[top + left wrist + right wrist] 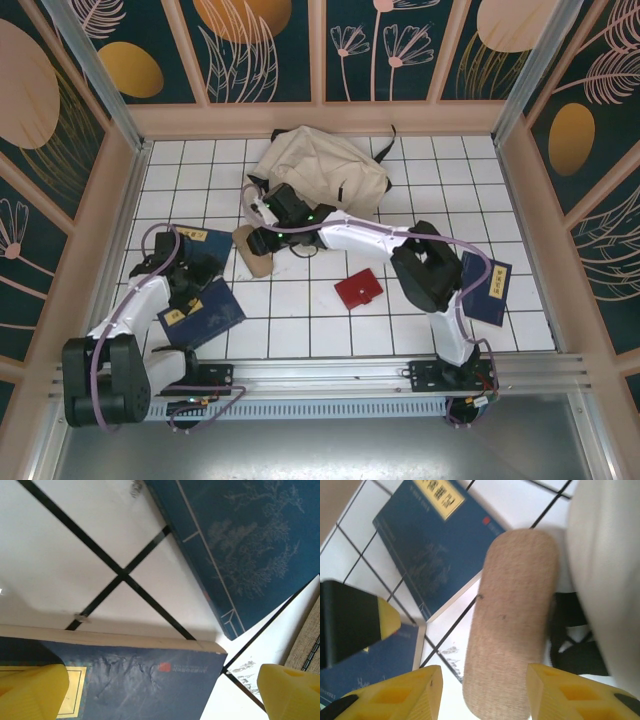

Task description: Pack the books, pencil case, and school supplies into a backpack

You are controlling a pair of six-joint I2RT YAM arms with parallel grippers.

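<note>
The near navy book (214,318) lies flat and away from my right gripper, so next I slide it over beside the pencil case with my left gripper first.
The tan pencil case (254,254) lies on the tiles just left of the cream backpack (320,168). My right gripper (262,238) hangs open over it. In the right wrist view the pencil case (516,625) lies between the yellow fingers (406,696), with a gap on the left only and the right finger overlapping its edge. My left gripper (188,283) is open between two navy books, one (206,246) behind it and one (205,312) in front. The near book (150,685) lies under the open left gripper (160,694). A third book (487,287) lies at the right. The red case (358,289) sits mid-table.
The backpack's black strap (570,652) lies beside the pencil case's right side. The left gripper's black, yellow-tipped finger (355,622) stands close to the left of the right gripper. Wooden walls (95,250) ring the tiled floor. The right arm's elbow (425,265) is beside the right book.
</note>
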